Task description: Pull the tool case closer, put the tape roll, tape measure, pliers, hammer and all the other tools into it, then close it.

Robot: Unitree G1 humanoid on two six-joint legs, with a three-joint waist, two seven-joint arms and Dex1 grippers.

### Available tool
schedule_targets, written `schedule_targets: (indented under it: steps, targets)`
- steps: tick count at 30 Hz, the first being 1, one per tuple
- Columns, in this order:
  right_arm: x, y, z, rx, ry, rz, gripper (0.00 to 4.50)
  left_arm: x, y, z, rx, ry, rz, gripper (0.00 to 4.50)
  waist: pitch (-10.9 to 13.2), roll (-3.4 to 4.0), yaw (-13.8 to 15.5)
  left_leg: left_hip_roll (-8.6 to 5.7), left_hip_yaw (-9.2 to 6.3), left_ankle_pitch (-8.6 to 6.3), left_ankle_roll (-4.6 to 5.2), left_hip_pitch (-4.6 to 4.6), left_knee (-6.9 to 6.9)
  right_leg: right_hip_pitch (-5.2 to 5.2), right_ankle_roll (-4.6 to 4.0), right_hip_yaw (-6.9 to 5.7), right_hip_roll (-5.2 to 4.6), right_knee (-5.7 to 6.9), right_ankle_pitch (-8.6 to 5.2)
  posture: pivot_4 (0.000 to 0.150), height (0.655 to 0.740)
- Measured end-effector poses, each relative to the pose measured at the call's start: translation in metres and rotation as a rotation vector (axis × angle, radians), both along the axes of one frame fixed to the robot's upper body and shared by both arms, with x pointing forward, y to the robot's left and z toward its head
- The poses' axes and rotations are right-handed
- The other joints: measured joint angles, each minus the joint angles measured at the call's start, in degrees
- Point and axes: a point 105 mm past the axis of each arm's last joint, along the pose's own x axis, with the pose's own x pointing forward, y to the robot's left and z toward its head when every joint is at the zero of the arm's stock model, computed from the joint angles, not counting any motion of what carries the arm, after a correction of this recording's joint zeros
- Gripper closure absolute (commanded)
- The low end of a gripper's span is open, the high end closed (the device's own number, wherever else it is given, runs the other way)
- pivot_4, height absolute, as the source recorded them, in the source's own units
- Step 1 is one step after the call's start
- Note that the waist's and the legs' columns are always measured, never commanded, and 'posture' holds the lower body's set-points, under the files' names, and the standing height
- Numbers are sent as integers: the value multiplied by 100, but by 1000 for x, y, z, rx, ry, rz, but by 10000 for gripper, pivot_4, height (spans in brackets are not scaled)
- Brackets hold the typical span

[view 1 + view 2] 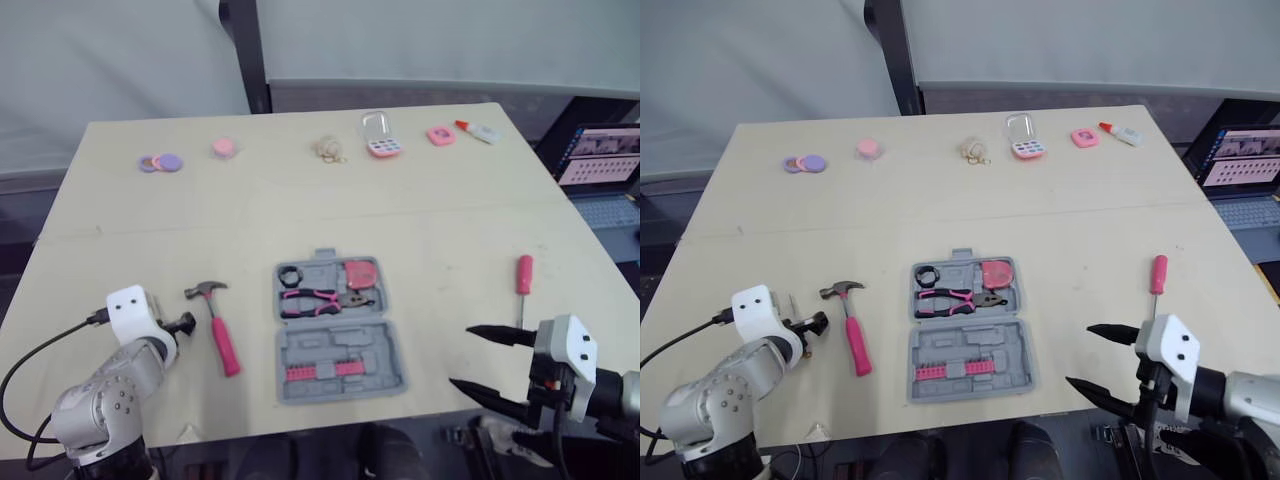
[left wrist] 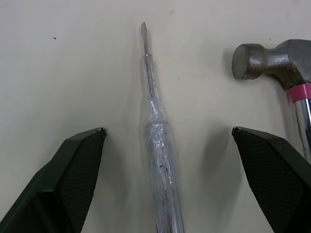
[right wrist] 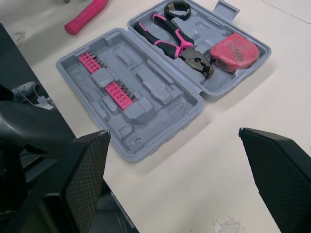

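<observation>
The tool case's near half has an empty part [image 1: 320,337] next to the hinge. The clear-handled screwdriver [image 2: 161,145] should rest flat there when I lower it in.
The grey tool case [image 1: 390,352] lies open near the table's front edge. Its far half holds a black tape roll [image 1: 290,274], pink-handled pliers [image 1: 318,300] and a red tape measure [image 1: 361,272]; the near half holds pink bits [image 1: 325,370]. A pink-handled hammer [image 1: 220,330] lies left of the case. My left gripper [image 2: 167,133] is open just above the table, its fingers on either side of a clear-handled screwdriver [image 2: 159,150], with the hammer head [image 2: 265,60] beside it. A pink screwdriver [image 1: 523,278] lies right of the case. My right gripper [image 1: 462,357] hangs open and empty at the front right.
Along the far edge lie purple and pink discs [image 1: 160,162], a pink round item [image 1: 225,148], a beige cluster [image 1: 328,149], a pink box with a clear lid [image 1: 381,140], a pink pad [image 1: 441,135] and a glue tube [image 1: 478,131]. A laptop [image 1: 600,170] stands off the table's right.
</observation>
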Motion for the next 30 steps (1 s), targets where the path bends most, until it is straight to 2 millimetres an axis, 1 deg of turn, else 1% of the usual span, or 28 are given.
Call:
schedule_targets:
  steps: [7, 15, 16, 17, 18, 23, 24, 30]
  targets:
    - [2, 3, 6, 31, -14, 15, 213, -1, 0, -1, -5, 0, 10, 0, 0, 0, -4, 0, 1, 0, 0, 1, -2, 0, 0, 0, 0, -1, 0, 1500, 7400]
    - [1, 4, 6, 34, -15, 19, 213, -3, -2, -2, -9, -1, 17, 0, 0, 0, -4, 1, 2, 0, 0, 2, -4, 0, 0, 1, 0, -2, 0, 1500, 7400]
    - [1, 4, 6, 34, -17, 20, 0, -3, -2, -1, -7, -2, 19, 5428, 0, 0, -3, 1, 2, 0, 0, 2, -4, 0, 0, 1, 0, -2, 0, 1500, 7400]
    - [1, 4, 6, 33, -18, 20, 0, -4, -1, -2, -4, 0, 25, 8923, 0, 0, -3, 1, 2, 0, -1, 2, -4, 0, 0, 1, 0, -2, 0, 1500, 7400]
    - [1, 4, 6, 33, -19, 20, 0, -4, 0, -2, 0, 3, 33, 13716, 0, 0, -2, 1, 2, 0, -1, 1, -4, 0, 0, 1, 0, -2, 0, 1500, 7400]
    - [2, 4, 8, 35, -37, 23, 0, -5, 5, -2, 4, 7, 53, 40549, 0, 0, 39, 0, 2, 0, 0, 0, -3, 0, 3, 1, -1, -4, 2, 1500, 7400]
    - [2, 4, 8, 37, -38, 22, 0, -3, 4, -1, 2, 4, 51, 44688, 0, 0, 53, 0, 2, 0, -1, 0, -3, 0, 3, 1, -1, -3, 2, 1500, 7400]
    - [2, 4, 6, 30, -35, 14, 0, 0, 3, -1, -3, 3, 39, 44975, 0, 0, 112, 1, 3, 2, -4, 1, -3, 0, 3, 1, 0, -3, 2, 1500, 7400]
